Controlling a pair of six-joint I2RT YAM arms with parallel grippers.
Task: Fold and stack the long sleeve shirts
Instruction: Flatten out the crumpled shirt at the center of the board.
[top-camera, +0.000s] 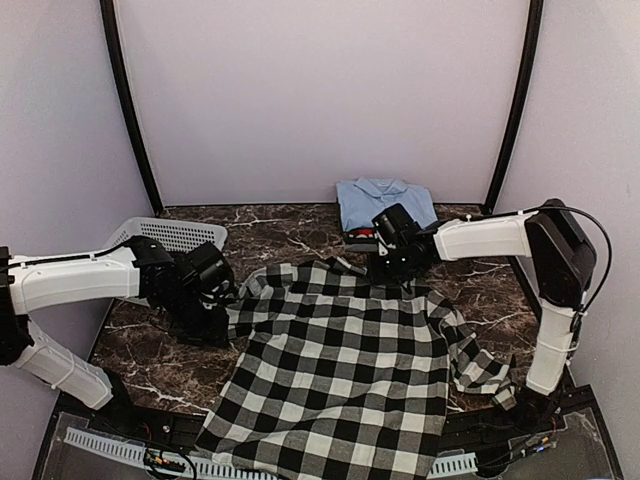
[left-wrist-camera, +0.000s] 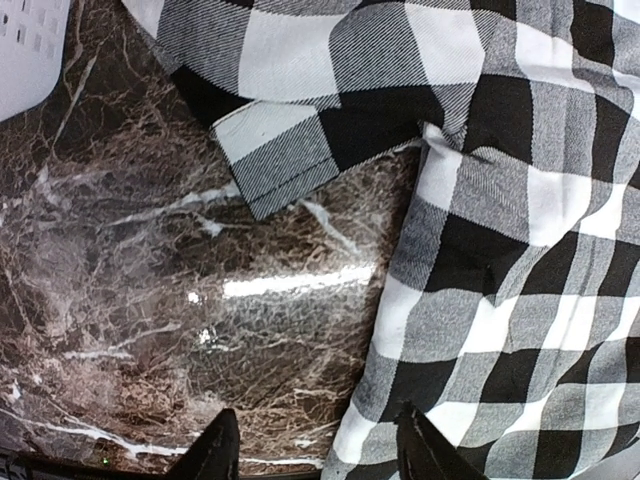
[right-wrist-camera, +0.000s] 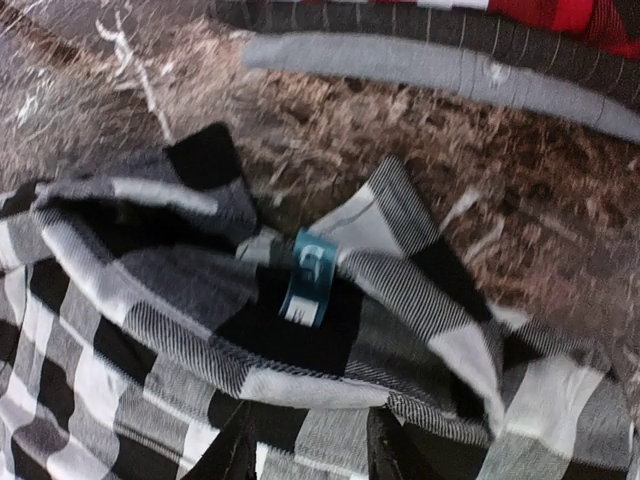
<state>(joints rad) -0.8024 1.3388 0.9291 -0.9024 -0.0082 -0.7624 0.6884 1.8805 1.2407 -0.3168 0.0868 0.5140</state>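
Observation:
The sleeve (left-wrist-camera: 335, 75) is joined to the body at a loose crease (left-wrist-camera: 445, 138), so the sleeve will fold over the flat body when I bring the cuff across.
The black-and-white check shirt (top-camera: 350, 370) lies spread on the marble table, collar to the back; a letter shows on its neck label. My left gripper (top-camera: 215, 312) is open at the shirt's left edge. In the left wrist view (left-wrist-camera: 320, 455) one finger is over bare table and the other over the check cloth (left-wrist-camera: 500, 300), with a sleeve cuff (left-wrist-camera: 270, 165) ahead. My right gripper (top-camera: 395, 265) is open over the collar. The right wrist view (right-wrist-camera: 310, 450) shows a teal neck label (right-wrist-camera: 308, 270). The light blue shirt (top-camera: 385, 203) lies folded at the back on a red one (top-camera: 362, 235).
A grey perforated basket (top-camera: 170, 235) stands at the back left, and its corner shows in the left wrist view (left-wrist-camera: 30, 50). The folded stack's edge (right-wrist-camera: 450, 65) lies just beyond the collar. The check shirt's hem hangs over the table's near edge (top-camera: 330, 465).

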